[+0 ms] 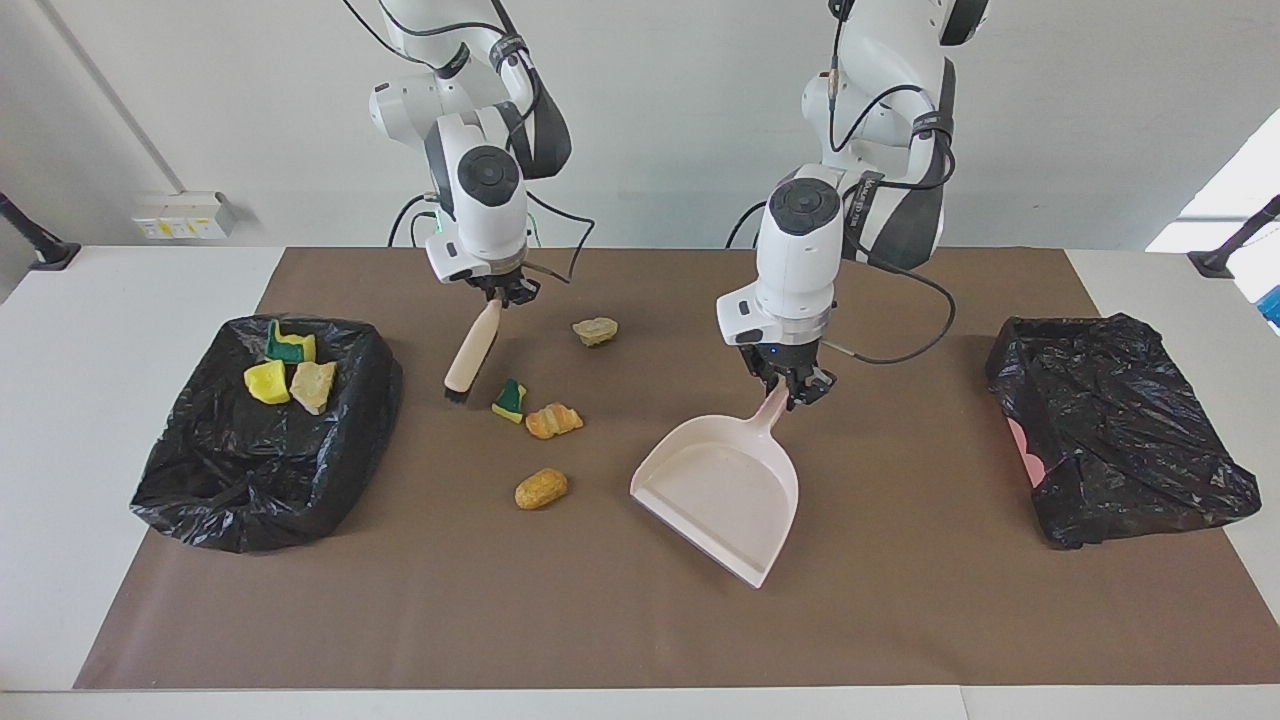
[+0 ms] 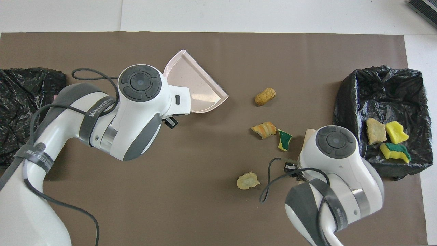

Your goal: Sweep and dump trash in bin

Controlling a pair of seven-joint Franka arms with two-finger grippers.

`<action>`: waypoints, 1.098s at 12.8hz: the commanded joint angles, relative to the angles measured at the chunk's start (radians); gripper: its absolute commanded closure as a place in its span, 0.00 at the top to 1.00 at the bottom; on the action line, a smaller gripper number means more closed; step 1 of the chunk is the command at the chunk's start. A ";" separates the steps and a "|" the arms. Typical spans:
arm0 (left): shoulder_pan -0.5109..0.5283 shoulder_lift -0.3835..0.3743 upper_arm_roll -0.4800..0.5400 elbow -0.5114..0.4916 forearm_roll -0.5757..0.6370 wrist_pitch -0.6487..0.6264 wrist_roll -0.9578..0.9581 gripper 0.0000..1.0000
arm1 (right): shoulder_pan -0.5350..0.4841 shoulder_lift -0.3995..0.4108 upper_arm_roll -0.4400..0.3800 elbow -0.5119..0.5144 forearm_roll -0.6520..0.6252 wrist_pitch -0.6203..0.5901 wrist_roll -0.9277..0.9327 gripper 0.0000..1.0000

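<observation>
I need to use my left gripper to turn the pink dustpan's opening (image 2: pixel 207 74) toward the green-faced chunk (image 2: pixel 284 140) while my right gripper sweeps the chunk in, because the dustpan's opening points past the chunk now.
Four pieces of trash lie on the brown mat: a tan chunk (image 1: pixel 595 330) (image 2: pixel 248 180), a green-faced chunk (image 1: pixel 510 400) (image 2: pixel 284 139), an orange chunk (image 1: pixel 553 420) (image 2: pixel 263 130) and an orange-brown chunk (image 1: pixel 541 488) (image 2: pixel 265 96). Three more chunks (image 1: pixel 290 370) (image 2: pixel 387 138) sit in the black-lined bin (image 1: pixel 200 470) (image 2: pixel 379 85) at the right arm's end. My right gripper (image 1: pixel 500 292) is shut on a wooden brush (image 1: pixel 472 350), whose bristles hang low beside the green-faced chunk on its bin side. My left gripper (image 1: pixel 797 388) is shut on the handle of the pink dustpan (image 1: pixel 725 480) (image 2: pixel 194 85), mouth turned toward the trash.
A second black-bagged bin (image 1: pixel 1120 430) (image 2: pixel 24 112) sits at the left arm's end of the mat. White table (image 1: pixel 100 300) borders the mat on three sides. In the overhead view both arms' wrists cover their own grippers.
</observation>
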 commanded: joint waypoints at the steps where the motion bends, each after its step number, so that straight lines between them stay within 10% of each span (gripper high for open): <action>1: 0.030 -0.055 -0.007 -0.031 0.016 -0.119 0.251 0.00 | -0.061 -0.010 0.012 -0.080 -0.014 0.123 -0.088 0.00; 6: 0.037 -0.136 -0.007 -0.183 -0.010 -0.097 0.564 0.00 | 0.006 0.032 0.017 -0.077 -0.002 0.186 -0.115 0.00; 14: 0.021 -0.205 -0.007 -0.395 -0.160 0.220 0.496 0.00 | 0.170 0.159 0.019 0.062 0.133 0.199 -0.280 0.00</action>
